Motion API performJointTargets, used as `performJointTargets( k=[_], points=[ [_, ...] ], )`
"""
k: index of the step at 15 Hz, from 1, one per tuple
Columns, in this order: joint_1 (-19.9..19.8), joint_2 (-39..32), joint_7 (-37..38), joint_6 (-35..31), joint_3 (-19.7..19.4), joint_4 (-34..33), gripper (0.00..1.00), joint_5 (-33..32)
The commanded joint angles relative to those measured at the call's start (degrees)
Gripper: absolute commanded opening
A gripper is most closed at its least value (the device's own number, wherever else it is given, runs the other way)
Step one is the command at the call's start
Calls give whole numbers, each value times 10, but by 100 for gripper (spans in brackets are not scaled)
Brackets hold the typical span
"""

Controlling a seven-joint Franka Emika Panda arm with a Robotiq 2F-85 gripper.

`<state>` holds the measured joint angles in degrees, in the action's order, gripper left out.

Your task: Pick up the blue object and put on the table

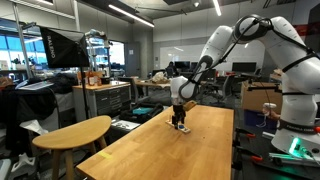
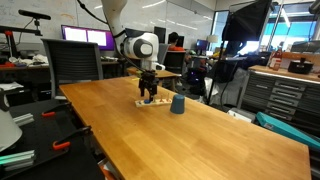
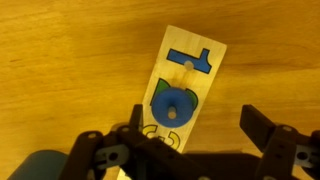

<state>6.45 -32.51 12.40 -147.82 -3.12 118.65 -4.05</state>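
Observation:
The blue round piece (image 3: pixel 172 104) on the strip is nearer to one open finger, so my gripper needs to line up over the blue piece's middle (image 3: pixel 172 112) before it closes and lifts the piece clear.
The blue object (image 2: pixel 177 104), a small dark blue cup-like cylinder, stands upright on the long light wooden table (image 2: pixel 210 145), just beside a flat pale strip (image 2: pixel 152 102). My gripper (image 2: pixel 149 96) is open and empty and hangs low over that strip, a short way from the cup. It also shows in an exterior view (image 1: pixel 180 124) over the table (image 1: pixel 170 152). In the wrist view the open jaws (image 3: pixel 196 125) are above the strip (image 3: pixel 195 45), which carries a blue T shape and a blue round piece (image 3: pixel 172 108). A dark bluish shape (image 3: pixel 38 166) at the lower left edge may be the cup.
A smaller rounded wooden table (image 1: pixel 75 132) stands next to the long table. Cluttered grey workbenches (image 1: pixel 105 95) and drawer cabinets (image 2: pixel 285 95) surround it. A dark chair (image 2: pixel 72 62) and monitors (image 2: pixel 85 38) are behind. Black tools (image 2: pixel 55 140) lie beside the table's edge.

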Motion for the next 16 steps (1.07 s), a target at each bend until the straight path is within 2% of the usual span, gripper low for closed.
performJointTargets(
  k=[1,2,3,4,5,6,7,8,10,11,12,13,14,16],
  points=[
    [0,14,5,10,0,2,79,5],
    [0,13,5,11,-1,1,81,6],
    [0,12,6,10,-2,1,75,5],
    [0,11,7,10,-2,1,78,5],
    [0,10,8,10,-4,1,68,4],
    [0,9,8,10,-5,1,52,3],
    [0,8,10,10,-6,1,72,3],
    [0,8,11,10,-7,1,87,3],
    [0,8,12,9,-8,1,96,3],
    [0,8,12,9,-9,1,68,2],
    [0,8,12,8,-9,1,60,1],
    [0,7,12,8,-9,1,59,2],
    [-1,7,13,9,-9,1,53,3],
    [-2,7,14,10,-10,1,35,3]
  ],
)
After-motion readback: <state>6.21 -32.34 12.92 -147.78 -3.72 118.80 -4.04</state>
